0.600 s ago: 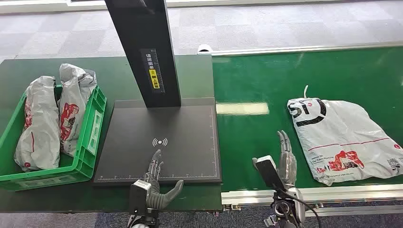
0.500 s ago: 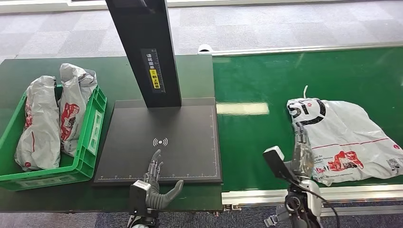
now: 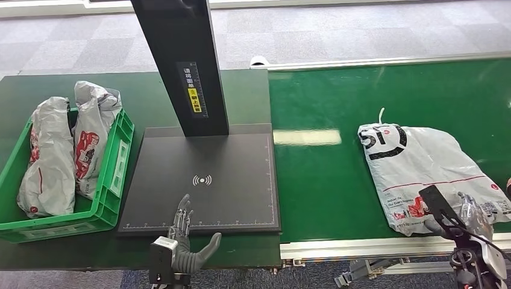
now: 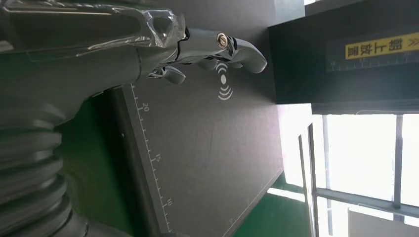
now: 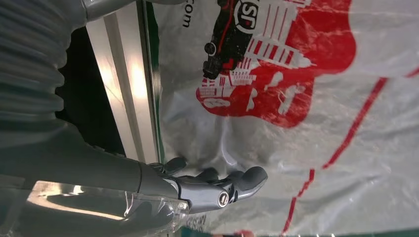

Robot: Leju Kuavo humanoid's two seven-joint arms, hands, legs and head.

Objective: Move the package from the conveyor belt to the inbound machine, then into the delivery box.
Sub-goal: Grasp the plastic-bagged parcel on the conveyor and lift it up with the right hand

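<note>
The package's limp (image 3: 422,174), uneven far edge (image 3: 445,133) rests loosely on the belt, so the package will bunch up and fold around my grip when I lift it.
The package (image 3: 422,159) is a grey plastic mail bag with red and black print, lying flat on the green conveyor belt (image 3: 325,120) at the right. My right hand (image 3: 473,214) hovers over its near edge with fingers spread, holding nothing; the right wrist view has the hand (image 5: 212,187) just above the bag's red print (image 5: 296,98). The inbound machine's black plate (image 3: 223,162) lies in the middle, bare. My left hand (image 3: 187,238) is open at the plate's front edge, and in the left wrist view this hand (image 4: 207,49) reaches over the plate (image 4: 212,148).
A green crate (image 3: 114,174) at the far left holds two grey bags. The machine's black column (image 3: 181,60) rises from the back of the plate. A metal rail (image 3: 361,247) runs along the belt's front edge.
My right hand has swung to the right along the belt's front edge, from left of the package to over its near right part. My left hand has drawn back a little.
</note>
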